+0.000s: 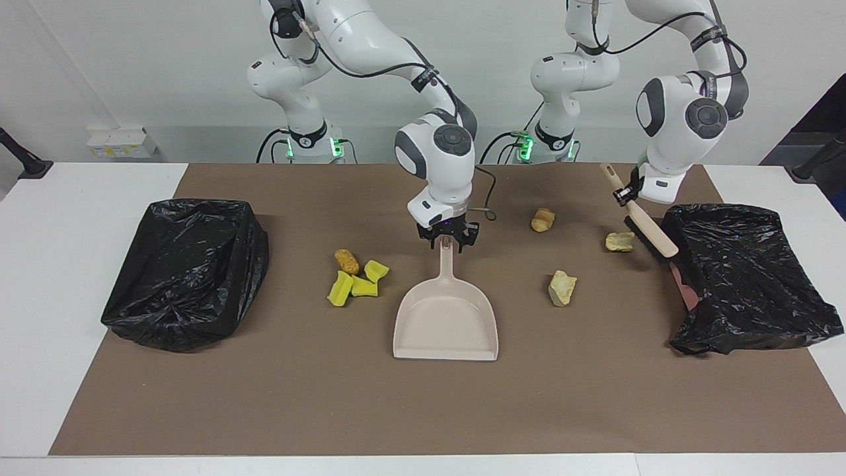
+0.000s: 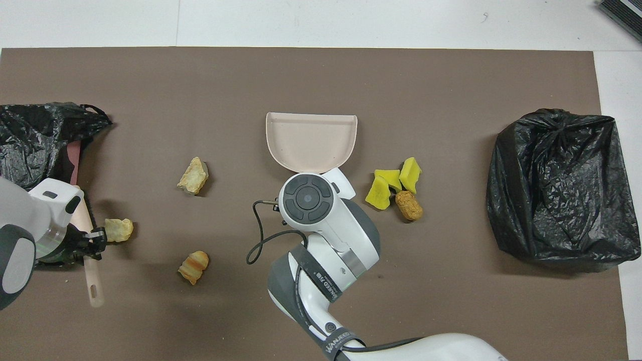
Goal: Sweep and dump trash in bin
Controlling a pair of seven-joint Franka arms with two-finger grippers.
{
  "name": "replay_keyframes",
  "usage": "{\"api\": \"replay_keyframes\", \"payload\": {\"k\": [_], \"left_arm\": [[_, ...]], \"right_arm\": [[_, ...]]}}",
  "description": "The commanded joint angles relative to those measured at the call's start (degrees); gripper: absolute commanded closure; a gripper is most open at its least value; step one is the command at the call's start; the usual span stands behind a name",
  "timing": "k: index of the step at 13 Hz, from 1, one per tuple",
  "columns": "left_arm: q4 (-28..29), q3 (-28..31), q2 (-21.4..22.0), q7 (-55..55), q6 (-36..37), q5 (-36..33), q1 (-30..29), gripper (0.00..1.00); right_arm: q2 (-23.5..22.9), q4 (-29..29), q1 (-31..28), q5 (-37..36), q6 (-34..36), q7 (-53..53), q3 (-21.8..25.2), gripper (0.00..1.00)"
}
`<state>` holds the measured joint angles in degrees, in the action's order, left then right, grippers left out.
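Observation:
The dustpan's open edge points away from the beige bread chunks. My right gripper should turn it toward them while my left gripper sweeps them over.
My right gripper is open around the handle of the beige dustpan, which lies flat mid-mat. Three yellow sponge pieces and an orange-brown nugget lie beside the pan toward the right arm's end. Three beige bread chunks lie toward the left arm's end. My left gripper is shut on the tilted brush, whose dark bristles are down next to the chunk nearest the bin.
A bin lined with a black bag stands at the left arm's end of the brown mat, right beside the brush. A second black-bagged bin stands at the right arm's end. White table surrounds the mat.

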<state>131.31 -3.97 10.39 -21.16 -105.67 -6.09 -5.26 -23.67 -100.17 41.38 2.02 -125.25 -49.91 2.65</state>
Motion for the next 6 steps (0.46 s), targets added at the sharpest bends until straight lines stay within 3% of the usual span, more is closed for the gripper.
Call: {"api": "replay_keyframes", "payload": {"k": [1, 3, 6], "left_arm": [[5.9, -0.7, 5.0, 5.0, -3.2, -0.9, -4.3, 1.0], [9.5, -0.6, 7.0, 7.5, -6.2, -0.9, -6.2, 1.0], [13.4, -0.7, 6.7, 7.7, -11.2, -0.3, -5.1, 1.0]], "right_arm": [[1.3, -0.2, -0.8, 1.3, 0.4, 1.4, -0.3, 1.0], [1.4, 0.5, -1.5, 1.3, 0.6, 1.9, -0.2, 1.0], [1.5, 0.1, -1.8, 1.2, -0.3, 4.6, -0.2, 1.0]]}}
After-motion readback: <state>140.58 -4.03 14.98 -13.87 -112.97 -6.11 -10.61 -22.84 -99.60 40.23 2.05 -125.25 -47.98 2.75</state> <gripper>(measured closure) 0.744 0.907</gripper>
